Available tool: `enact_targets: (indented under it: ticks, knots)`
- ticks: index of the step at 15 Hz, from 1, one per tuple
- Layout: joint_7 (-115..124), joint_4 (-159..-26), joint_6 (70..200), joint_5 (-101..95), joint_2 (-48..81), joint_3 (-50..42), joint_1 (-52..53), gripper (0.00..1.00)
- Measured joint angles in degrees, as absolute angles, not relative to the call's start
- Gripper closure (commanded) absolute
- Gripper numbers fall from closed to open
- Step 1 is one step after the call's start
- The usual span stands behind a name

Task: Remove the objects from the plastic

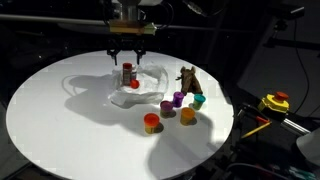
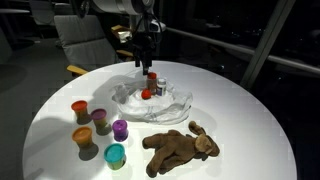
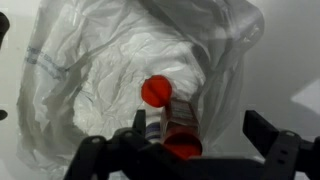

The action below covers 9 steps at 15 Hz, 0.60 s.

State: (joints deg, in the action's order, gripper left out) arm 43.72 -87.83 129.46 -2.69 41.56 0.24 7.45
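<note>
I should go on moving my gripper down until the fingers are on either side of the jar [image 2: 152, 85] before I close it, because the brown jar stands upright with its red cap [image 3: 183, 148] between my open fingers.
The plastic [image 1: 100, 88] [image 2: 172, 101] [image 3: 90, 70] lies wrinkled on the round white table. On it stands a red-capped brown jar [image 1: 127, 72] [image 2: 152, 79] [image 3: 181, 128], with a small red round item [image 1: 134, 84] [image 2: 145, 94] [image 3: 155, 90] beside it. My gripper [image 1: 127, 52] [image 2: 148, 58] [image 3: 200, 128] hangs open just above the jar. In the wrist view the jar sits between the fingers, nearer the left one. Off the plastic lie a brown animal figure [image 1: 188, 80] [image 2: 180, 148] and several small cups, such as purple [image 1: 179, 98] [image 2: 120, 129] and teal [image 1: 199, 100] [image 2: 115, 154].
The round white table [image 1: 50, 120] [image 2: 240, 110] carries everything. A yellow and red device [image 1: 275, 102] sits off its edge in an exterior view. Chairs [image 2: 85, 40] stand behind the table. The surroundings are dark.
</note>
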Motion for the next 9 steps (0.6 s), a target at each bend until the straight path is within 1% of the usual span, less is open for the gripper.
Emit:
enact_targets:
  ticks: [6, 7, 8, 9]
  knots:
    - [44.94, -81.4, 129.86, -2.69, 47.23, -2.11, 8.38, 0.0]
    - [45.24, -80.63, 129.86, -2.69, 47.9, -2.51, 8.52, 0.06]
    - [45.49, -79.98, 129.86, -2.69, 48.55, -2.95, 8.68, 0.27]
    - [45.65, -79.38, 129.86, -2.69, 49.12, -3.29, 8.76, 0.3]
